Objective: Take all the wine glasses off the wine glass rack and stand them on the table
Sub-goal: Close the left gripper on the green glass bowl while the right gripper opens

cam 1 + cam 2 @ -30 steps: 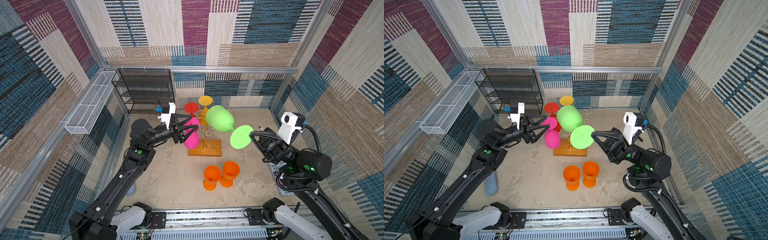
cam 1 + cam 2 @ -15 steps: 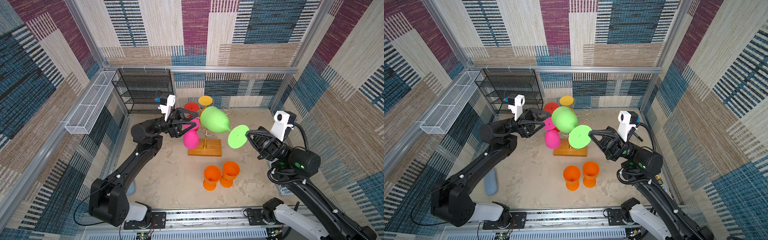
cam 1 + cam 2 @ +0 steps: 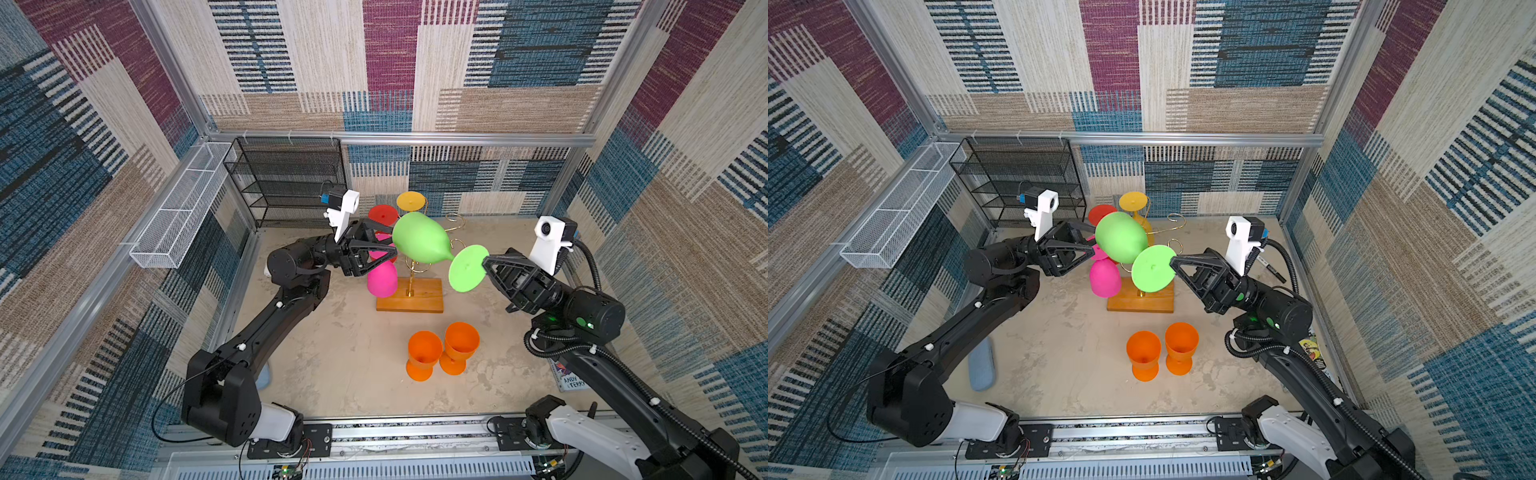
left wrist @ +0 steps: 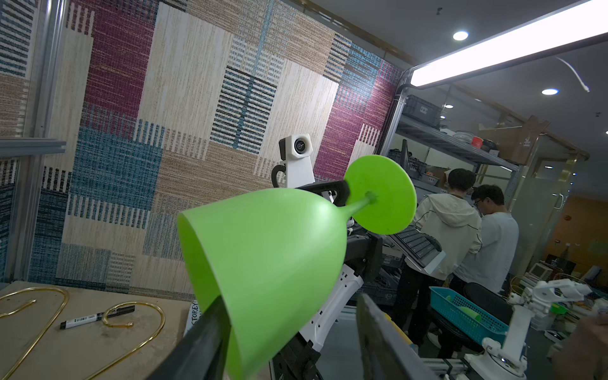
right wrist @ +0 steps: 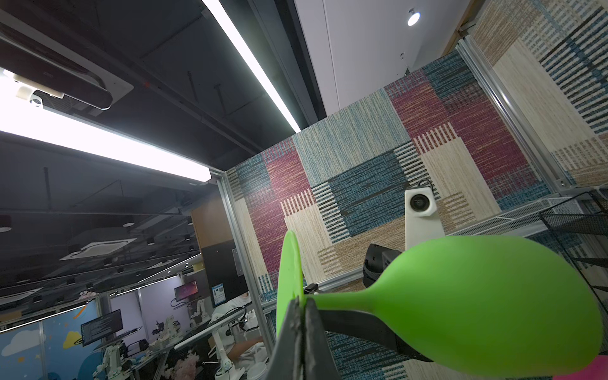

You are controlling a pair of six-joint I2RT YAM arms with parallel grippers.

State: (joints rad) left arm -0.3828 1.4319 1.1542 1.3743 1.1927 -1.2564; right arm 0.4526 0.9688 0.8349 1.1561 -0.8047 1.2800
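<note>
The foot (image 3: pixel 468 268) the green wine glass has to stand on is pinched in my right gripper, so next my left gripper takes hold of the bowl's rim (image 3: pixel 397 237) before my right gripper opens.
A green wine glass (image 3: pixel 419 239) (image 3: pixel 1121 237) hangs on its side in the air above the wine glass rack (image 3: pixel 409 300) (image 3: pixel 1140 300), a gold wire stand on a wooden base. My right gripper (image 3: pixel 484 261) (image 3: pixel 1171 261) (image 5: pixel 301 301) is shut on the rim of the glass's round foot (image 5: pixel 289 273). My left gripper (image 3: pixel 392 239) (image 3: pixel 1094 240) (image 4: pixel 289 309) is open and straddles the bowl (image 4: pixel 269 250). One of its fingers (image 4: pixel 210 329) touches the bowl's rim. The other finger (image 4: pixel 378 329) stands apart from it.
On the rack hang a pink glass (image 3: pixel 382 278), a red one (image 3: pixel 382 215) and a yellow one (image 3: pixel 410 201). Two orange glasses (image 3: pixel 440 349) stand in front of the base. A black mesh shelf (image 3: pixel 291 183) and a white wire basket (image 3: pixel 178 216) line the back left. A marker (image 4: pixel 95 317) lies by the scrolls.
My left gripper has risen from beside the pink glass to the green bowl, and its jaws have narrowed. My right gripper has carried the green glass a little to the left.
</note>
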